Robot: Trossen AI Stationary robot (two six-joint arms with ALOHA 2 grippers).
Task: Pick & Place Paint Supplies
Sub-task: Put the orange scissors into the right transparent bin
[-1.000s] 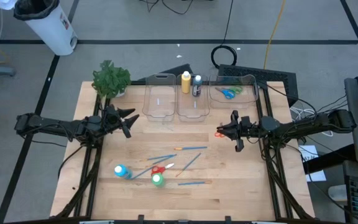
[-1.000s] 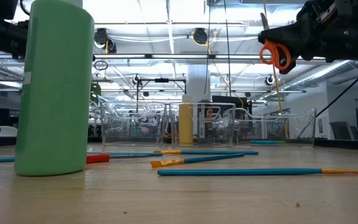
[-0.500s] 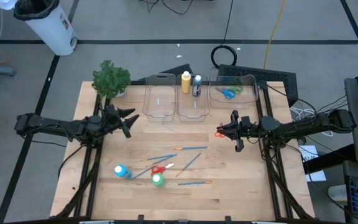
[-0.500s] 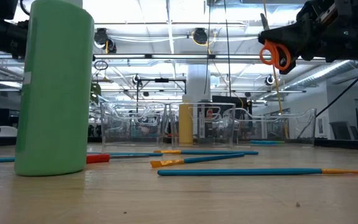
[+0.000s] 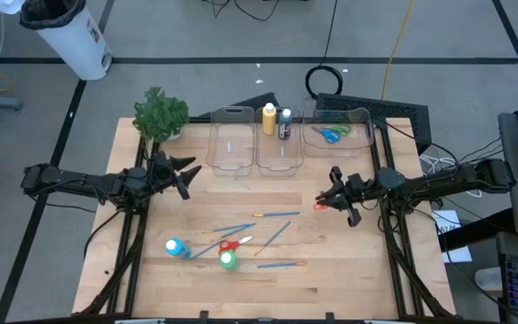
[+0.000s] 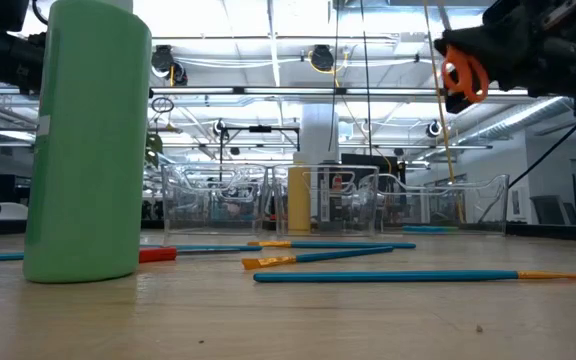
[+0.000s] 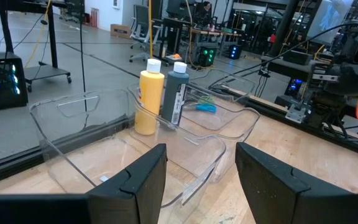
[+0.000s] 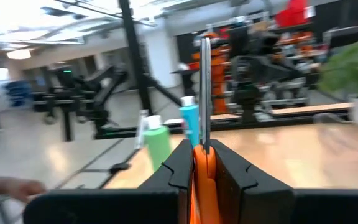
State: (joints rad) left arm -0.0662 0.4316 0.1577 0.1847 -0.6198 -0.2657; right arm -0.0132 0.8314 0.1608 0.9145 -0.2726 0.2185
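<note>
The orange scissors point(image 5: 320, 207) point across the wood and away from the bin of scissors point(image 5: 334, 134), so the robot's right gripper should lift them and turn toward that bin before it lowers them.
My right gripper point(image 5: 331, 200) hovers above the table's right half, shut on orange-handled scissors point(image 6: 461, 75). My left gripper point(image 5: 190, 175) is open and waits in the air near the leftmost clear bin point(image 5: 231, 144). On the wood stand a green bottle point(image 5: 228, 260) and a blue bottle point(image 5: 175, 247). Red-handled scissors point(image 5: 227, 245) and several blue brushes point(image 5: 277, 215) lie flat behind and to the right of them. A yellow bottle point(image 7: 150, 93) and a dark bottle point(image 7: 177, 92) stand in the middle bin. More scissors point(image 5: 333, 135) lie in the right bin. My right gripper pinches the orange scissors by the handle end point(image 8: 202, 169) between its two fingers. It reaches in level from the table's right side. The closed blades point(image 8: 204, 87) stick up from the fingertips. The scissors are lifted clear, high above the wood.
Three clear bins sit in a row at the table's far edge point(image 5: 280, 148). A leafy plant point(image 5: 160, 112) stands at the far left corner. Bare wood lies between my right gripper and the brushes. Cables and a black mat point(image 5: 376, 108) lie behind the right bin.
My right gripper has turned a little and shifted slightly toward the table's right and near edges, carrying the orange scissors along. It stays shut on them. In the low view the scissors have slid toward the picture's right.
</note>
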